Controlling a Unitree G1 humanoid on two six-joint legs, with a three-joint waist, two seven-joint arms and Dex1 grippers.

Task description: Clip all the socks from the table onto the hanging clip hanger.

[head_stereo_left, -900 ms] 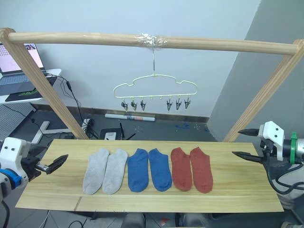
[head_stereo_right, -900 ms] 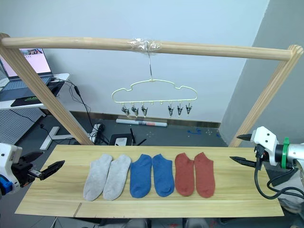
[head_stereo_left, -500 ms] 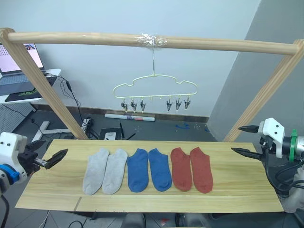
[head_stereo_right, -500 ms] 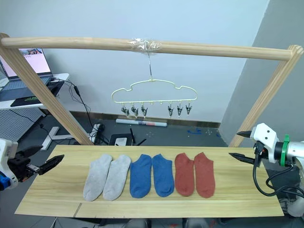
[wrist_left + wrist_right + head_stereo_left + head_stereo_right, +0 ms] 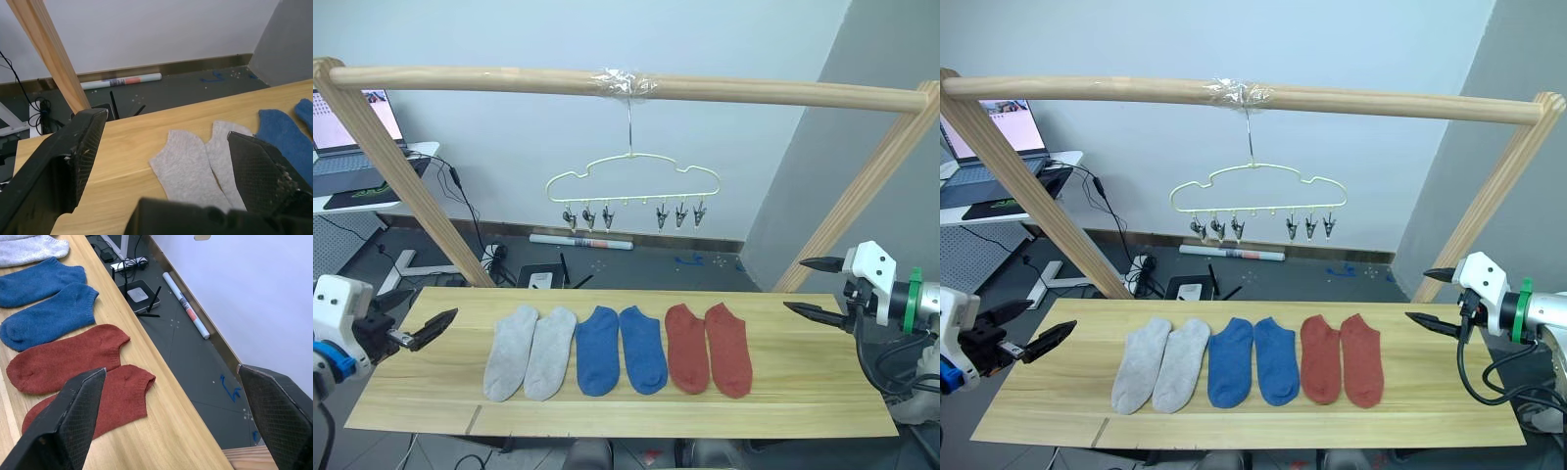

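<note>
My gripper will make the end clip (image 5: 570, 217) tilt yet stay hooked when squeezing it open, because the clip dangles from a loop (image 5: 567, 203) under the clip hanger's bar.
Six socks lie in a row on the table (image 5: 803, 392): two grey socks (image 5: 512, 352) on the left, two blue socks (image 5: 622, 350) in the middle, two red socks (image 5: 708, 348) on the right. The pale-yellow clip hanger (image 5: 631, 176) hangs from the pole above them, with nothing in its dark clips (image 5: 590, 215). My left gripper (image 5: 431, 305) hovers open at the table's left end, pointing at the grey socks (image 5: 183, 161). Off the right end, my right gripper (image 5: 793, 284) is open and faces the red socks (image 5: 68, 357). Both are empty.
A thick wooden pole frame (image 5: 626, 86) spans the table, its slanted legs (image 5: 406, 176) at the far corners. Behind, on the floor, lie a rolled tube (image 5: 579, 241), a small black box and cables. A laptop (image 5: 342, 127) sits on a desk at the far left.
Both grippers have shifted only slightly; the right one has edged a little toward the socks. The socks and hanger have not moved.
</note>
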